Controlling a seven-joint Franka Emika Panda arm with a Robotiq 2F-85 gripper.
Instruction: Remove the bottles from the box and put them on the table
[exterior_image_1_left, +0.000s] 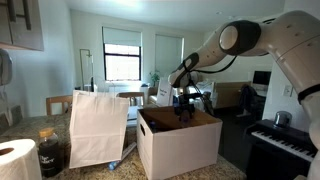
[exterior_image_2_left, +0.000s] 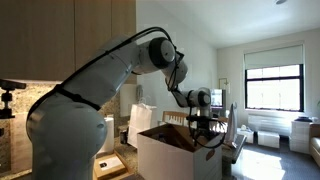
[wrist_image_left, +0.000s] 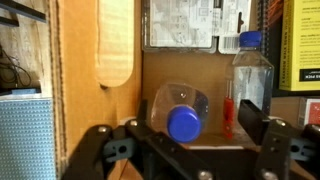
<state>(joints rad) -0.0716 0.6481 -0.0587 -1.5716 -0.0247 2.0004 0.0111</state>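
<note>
The blue cap (wrist_image_left: 183, 124) facing me is out of the middle between my gripper's fingers. Next, my gripper will close above the cap without catching the bottle (wrist_image_left: 181, 106), and then it will open again.
In the wrist view I look down into the box (wrist_image_left: 100, 100), brown inside. A clear bottle (wrist_image_left: 180, 112) stands upright on the box floor, its blue cap facing me. A second clear bottle (wrist_image_left: 250, 75) with a blue cap lies on its side toward the right, with a slim red thing beside it. My gripper (wrist_image_left: 205, 138) is open, its dark fingers (wrist_image_left: 148, 133) spread to either side of the upright bottle and short of it. In both exterior views the gripper (exterior_image_1_left: 184, 108) (exterior_image_2_left: 203, 125) hangs in the open top of the white box (exterior_image_1_left: 180, 148) (exterior_image_2_left: 175, 158), which stands on the table (exterior_image_1_left: 40, 124).
A tall white paper bag (exterior_image_1_left: 100, 125) stands next to the box. A dark jar (exterior_image_1_left: 50, 152) and a paper towel roll (exterior_image_1_left: 15, 160) sit at the near corner. A black piano keyboard (exterior_image_1_left: 285, 140) is to the right of the box in exterior view 1. A package with printed labels lies flat on the box's floor.
</note>
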